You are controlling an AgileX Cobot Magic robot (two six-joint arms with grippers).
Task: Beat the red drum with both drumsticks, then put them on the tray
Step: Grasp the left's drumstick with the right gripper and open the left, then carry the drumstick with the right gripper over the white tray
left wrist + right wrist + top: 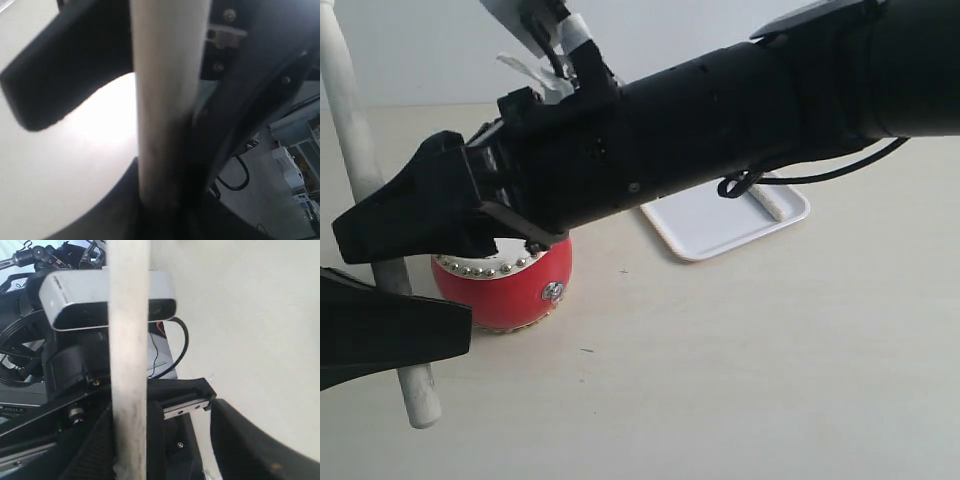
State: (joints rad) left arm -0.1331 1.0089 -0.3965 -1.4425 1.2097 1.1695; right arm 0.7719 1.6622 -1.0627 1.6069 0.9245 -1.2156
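Observation:
The drumstick in my left gripper (pixel 419 395) is across the drum from the tray, so next my right gripper grips the drumstick's middle (pixel 391 276) before my left gripper lets go.
The red drum (pixel 510 295) stands on the table, its top mostly hidden under my right arm. One drumstick (pixel 355 130) stands nearly upright at the far left. My left gripper (pixel 395 325) is shut on its lower part. The left wrist view shows this drumstick (pixel 167 100) rising out of the shut jaws (pixel 165 220). My right gripper (pixel 365 230) reaches across the drum and stands open beside that drumstick (pixel 129 365), one finger (pixel 260 445) far off to its side. The other drumstick's end (pixel 767 203) lies on the white tray (pixel 720 225).
My right arm (pixel 720 110) spans the scene above the drum and the tray's far part, with a black cable (pixel 800 178) hanging over the tray. The left arm's grey camera (pixel 105 297) sits just behind the held stick. Bare tabletop (pixel 770 380) lies in front.

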